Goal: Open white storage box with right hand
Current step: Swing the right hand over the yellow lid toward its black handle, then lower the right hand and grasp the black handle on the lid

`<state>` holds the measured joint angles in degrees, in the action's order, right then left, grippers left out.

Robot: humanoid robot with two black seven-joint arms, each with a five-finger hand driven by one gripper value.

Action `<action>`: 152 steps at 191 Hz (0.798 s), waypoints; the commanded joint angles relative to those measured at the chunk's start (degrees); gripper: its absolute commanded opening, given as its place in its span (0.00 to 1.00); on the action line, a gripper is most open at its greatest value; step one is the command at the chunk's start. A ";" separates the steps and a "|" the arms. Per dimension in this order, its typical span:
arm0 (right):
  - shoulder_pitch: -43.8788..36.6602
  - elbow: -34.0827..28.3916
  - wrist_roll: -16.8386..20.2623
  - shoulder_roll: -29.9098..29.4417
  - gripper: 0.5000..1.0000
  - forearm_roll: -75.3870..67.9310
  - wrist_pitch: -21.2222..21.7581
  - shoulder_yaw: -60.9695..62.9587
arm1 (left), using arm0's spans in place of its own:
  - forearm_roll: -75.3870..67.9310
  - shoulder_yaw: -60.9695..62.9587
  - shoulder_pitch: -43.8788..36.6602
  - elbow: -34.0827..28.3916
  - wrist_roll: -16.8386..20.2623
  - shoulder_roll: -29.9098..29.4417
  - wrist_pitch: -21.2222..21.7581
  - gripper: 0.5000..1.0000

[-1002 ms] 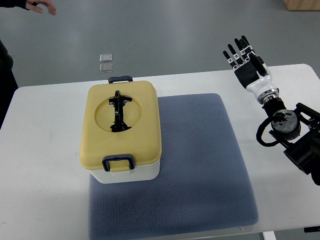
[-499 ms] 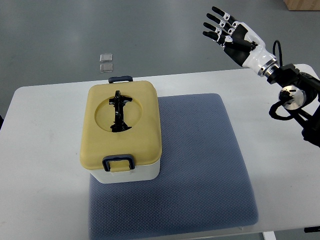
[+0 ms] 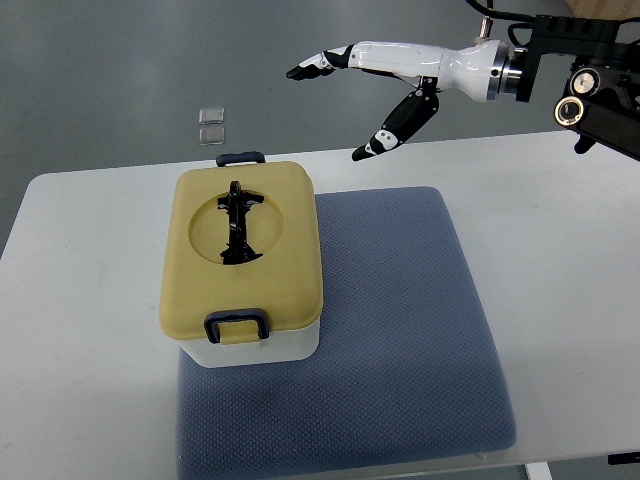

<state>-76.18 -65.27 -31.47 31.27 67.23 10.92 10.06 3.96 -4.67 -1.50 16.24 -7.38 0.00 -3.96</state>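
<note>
I carry on with my right gripper and close it around the handle's middle [image 3: 237,222], because its spread fingers face the black handle and the way over the yellow lid [image 3: 285,205] is clear.
The white storage box [image 3: 262,349] stands on the left part of a blue-grey mat [image 3: 400,330]. Its yellow lid [image 3: 240,255] is down, with a black folding handle [image 3: 238,222] lying in a round recess and dark blue latches at the near [image 3: 236,326] and far [image 3: 241,158] ends. My right hand [image 3: 335,100] comes in from the upper right and hovers up and to the right of the box, above the table's far edge. Its fingers [image 3: 320,63] are spread, the thumb [image 3: 395,128] points down, and it holds nothing. It does not touch the box.
The mat lies on a white table [image 3: 80,330]. Beyond the table's far edge is grey floor with two small clear squares [image 3: 211,125]. The black forearm and wrist joint [image 3: 590,80] fill the upper right corner.
My right hand swung from the table's right side up and leftward, and now stretches toward the box's far right. The person's hand seen at the top left a second ago has gone.
</note>
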 commanded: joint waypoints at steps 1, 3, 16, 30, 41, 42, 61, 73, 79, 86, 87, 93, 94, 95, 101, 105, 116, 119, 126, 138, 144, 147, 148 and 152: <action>-0.63 -0.91 -0.96 -1.47 0.86 1.59 -4.67 -2.06 | -0.01 0.01 0.00 -0.07 0.00 0.00 0.00 1.00; -0.72 -0.91 -0.96 -1.82 0.86 1.59 -5.03 -2.15 | -0.01 0.01 0.00 0.02 0.00 0.00 0.00 1.00; -0.72 -0.83 -0.96 -3.67 0.86 1.85 -7.40 -2.32 | -0.01 -0.08 0.00 -0.07 0.00 0.00 0.00 1.00; -0.54 -0.83 -0.96 -5.69 0.86 2.55 -9.60 -2.50 | -0.01 0.01 0.00 -0.07 0.00 0.00 0.00 1.00; -0.46 -0.30 -0.96 -7.36 0.86 2.55 -10.83 -3.90 | -0.01 0.01 0.00 -0.07 0.00 0.00 0.00 1.00; -0.46 -0.30 -0.96 -7.36 0.86 2.55 -10.83 -3.90 | -0.01 0.01 0.00 -0.07 0.00 0.00 0.00 1.00; -0.10 1.02 -0.78 -8.94 0.86 2.90 -12.59 -5.57 | -0.01 0.01 0.00 -0.07 0.00 0.00 0.00 1.00; 0.16 1.63 -0.70 -10.08 0.86 3.26 -13.47 -6.45 | -0.01 0.01 0.00 -0.07 0.00 0.00 0.00 1.00; 0.33 1.98 -0.61 -10.61 0.86 3.34 -13.64 -6.54 | -0.01 0.01 0.00 -0.07 0.00 0.00 0.00 1.00; 0.60 2.34 -0.61 -11.23 0.86 3.34 -13.91 -6.54 | -0.01 -0.08 0.00 -0.07 0.00 0.00 0.00 1.00; 0.77 2.51 -0.61 -11.40 0.86 3.34 -13.99 -6.54 | -0.01 -0.08 0.00 -0.07 0.00 0.00 0.00 1.00; 1.13 2.78 -0.52 -11.76 0.86 3.34 -14.26 -6.54 | -0.01 -0.08 0.00 -0.07 0.00 0.00 0.00 1.00; 1.30 2.86 -0.52 -11.93 0.86 3.34 -14.43 -6.54 | -0.01 -0.08 0.00 -0.07 0.00 0.00 0.00 1.00; 1.30 2.86 -0.52 -11.93 0.86 3.34 -14.43 -6.54 | -0.01 -0.08 0.00 -0.07 0.00 0.00 0.00 1.00; 1.74 3.48 -0.52 -12.55 0.86 3.34 -14.79 -6.54 | -0.01 -0.08 0.00 -0.07 0.00 0.00 0.00 1.00; 1.92 3.92 -0.43 -13.07 0.86 3.43 -15.05 -6.54 | -0.01 -0.08 0.00 -0.07 0.00 0.00 0.00 1.00; 2.09 4.80 -0.43 -14.22 0.86 3.52 -15.40 -6.63 | -0.01 -0.08 0.00 -0.07 0.00 0.00 0.00 1.00; 2.27 5.06 -0.43 -14.65 0.86 3.61 -15.58 -6.63 | -0.01 -0.08 0.00 -0.07 0.00 0.00 0.00 1.00; 2.53 5.50 -0.43 -15.18 0.86 3.87 -15.75 -6.63 | -0.01 -0.08 0.00 -0.07 0.00 0.00 0.00 1.00; 2.88 6.29 -0.43 -16.24 0.86 4.05 -16.10 -6.54 | -0.01 0.01 0.00 -0.07 0.00 0.00 0.00 1.00; 2.97 6.73 -0.43 -16.76 0.86 4.05 -16.37 -6.54 | -0.01 0.01 0.00 -0.15 0.00 0.00 0.00 1.00; 3.06 6.91 -0.43 -17.03 0.86 4.05 -16.37 -6.54 | -0.01 0.01 0.00 -0.15 0.00 0.00 0.00 1.00; 3.06 7.08 -0.43 -17.20 0.86 4.05 -16.45 -6.45 | -0.01 0.01 0.00 -0.15 0.00 0.00 0.00 1.00; 3.15 7.35 -0.43 -17.55 0.86 4.05 -16.45 -6.45 | -0.01 0.01 0.00 -0.15 0.00 0.00 0.00 1.00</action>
<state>-73.46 -59.31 -31.91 15.51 71.18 -5.04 3.46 3.96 -4.73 -1.50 16.17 -7.38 0.00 -3.96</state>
